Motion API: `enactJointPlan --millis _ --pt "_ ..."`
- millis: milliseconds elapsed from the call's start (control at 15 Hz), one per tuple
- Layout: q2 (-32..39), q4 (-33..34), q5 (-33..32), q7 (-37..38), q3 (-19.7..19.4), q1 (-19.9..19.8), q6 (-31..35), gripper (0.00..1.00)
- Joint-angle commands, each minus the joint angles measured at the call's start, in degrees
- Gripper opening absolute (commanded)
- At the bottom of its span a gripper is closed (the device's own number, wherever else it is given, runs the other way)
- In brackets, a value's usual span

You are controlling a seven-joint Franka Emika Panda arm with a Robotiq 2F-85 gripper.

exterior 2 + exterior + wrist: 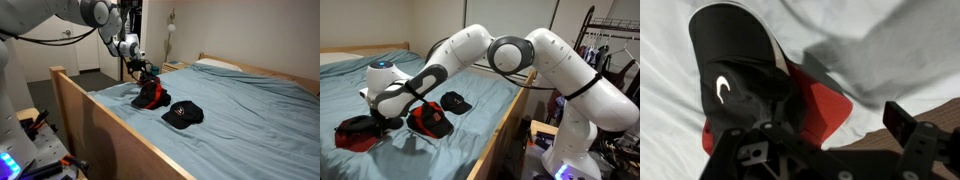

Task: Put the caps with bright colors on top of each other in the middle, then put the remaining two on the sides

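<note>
The red cap [826,108] is covered by the black swoosh cap, so my gripper should grab the black cap [780,95] and pull it clear of the red cap before stacking.
A stack of a black cap with a white swoosh logo [750,85] on a red cap fills the wrist view, lying on the bedsheet just under my gripper [820,140]. The jaws are open with nothing between them. The right finger [902,125] hangs clear over the sheet. In an exterior view my gripper [388,116] sits low between red and black caps, to the left [355,133] and to the right [430,121]. A black cap [455,101] lies behind them. In an exterior view the gripper [141,76] hovers over a red and black cap pile [150,96], with a black cap bearing a small red mark [183,114] beside it.
The caps lie on a bed with a pale blue sheet [360,95]. A wooden bed frame rail [110,130] runs along the robot's side. A pillow [215,65] lies at the head of the bed. Hanging clothes [605,50] are behind the robot.
</note>
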Motion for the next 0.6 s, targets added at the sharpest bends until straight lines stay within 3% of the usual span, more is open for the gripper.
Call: enactJointPlan --millis 0,533 --pt "8.0 10.2 -1.1 -3.4 0.6 0.2 -4.1 1.0" --pt "14.3 22.0 -5.5 -1.9 -4.2 3.9 -4.2 1.0"
